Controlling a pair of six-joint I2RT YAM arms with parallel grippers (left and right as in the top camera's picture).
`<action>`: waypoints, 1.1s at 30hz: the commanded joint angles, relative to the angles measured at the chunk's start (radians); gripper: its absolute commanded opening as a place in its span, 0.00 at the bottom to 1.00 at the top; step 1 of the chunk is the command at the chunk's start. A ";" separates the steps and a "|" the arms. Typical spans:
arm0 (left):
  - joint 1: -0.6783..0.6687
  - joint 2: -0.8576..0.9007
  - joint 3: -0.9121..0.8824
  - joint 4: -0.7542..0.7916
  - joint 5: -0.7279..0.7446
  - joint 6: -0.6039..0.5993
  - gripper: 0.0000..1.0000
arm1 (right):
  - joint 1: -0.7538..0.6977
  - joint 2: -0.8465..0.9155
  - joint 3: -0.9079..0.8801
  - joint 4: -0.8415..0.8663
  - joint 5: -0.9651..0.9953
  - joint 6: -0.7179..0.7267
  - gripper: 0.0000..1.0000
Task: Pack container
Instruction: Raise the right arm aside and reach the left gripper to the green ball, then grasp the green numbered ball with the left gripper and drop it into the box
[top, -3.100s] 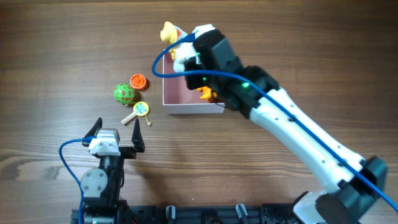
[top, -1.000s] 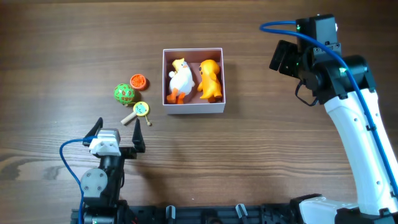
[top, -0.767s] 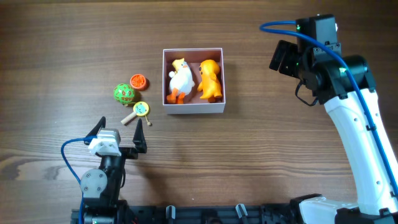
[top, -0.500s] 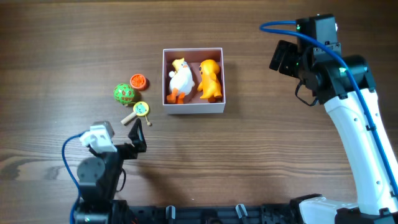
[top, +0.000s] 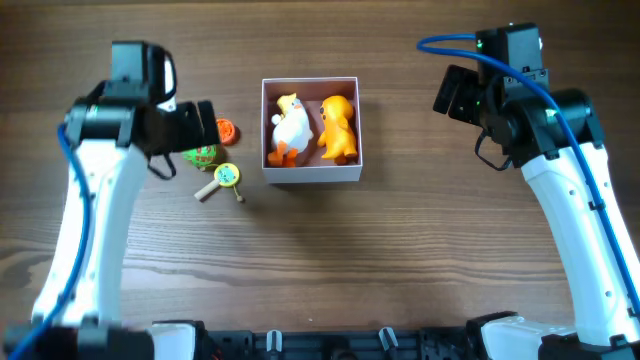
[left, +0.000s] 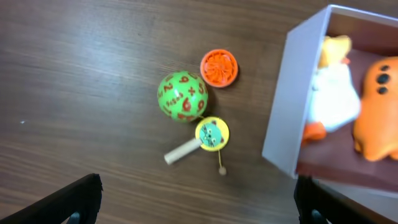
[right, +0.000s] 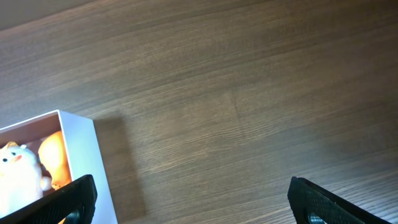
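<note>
The green ball (left: 182, 96) is uncovered and narrower than the open width of my left gripper, so I should keep moving down toward it until the fingers are at either side of its round sides (left: 162, 98).
The container (top: 312, 173), a white-walled box with a pink floor, stands at mid-table with a white duck (top: 288, 128) and an orange duck (top: 337, 128) inside. To its left lie a green numbered ball (top: 200, 154), an orange disc (top: 227, 130) and a small yellow rattle drum (top: 224, 178). My left gripper (top: 203, 128) hovers open over the ball and disc, holding nothing. The left wrist view shows the ball (left: 181, 96), the disc (left: 219, 67), the drum (left: 211, 133) and the container wall (left: 291, 112) between its wide fingers (left: 81, 198). My right gripper (top: 455, 93) hangs open and empty to the right of the container.
Bare wooden table surrounds the box on all sides. The right wrist view shows the container's corner (right: 99, 168) at lower left and plain wood elsewhere. The right arm's white links run down the right side of the overhead view.
The right arm left the white duck in the container and withdrew right, then held still. In the last half second the left arm swung from the near edge to above the loose toys.
</note>
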 joint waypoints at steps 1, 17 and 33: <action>0.005 0.089 0.023 0.001 -0.074 0.020 1.00 | 0.002 -0.003 0.006 0.000 0.017 -0.005 1.00; 0.025 0.402 0.018 0.101 -0.023 0.121 1.00 | 0.002 -0.003 0.006 0.000 0.017 -0.005 1.00; 0.055 0.409 -0.117 0.289 0.061 0.154 1.00 | 0.002 -0.003 0.006 0.000 0.017 -0.005 1.00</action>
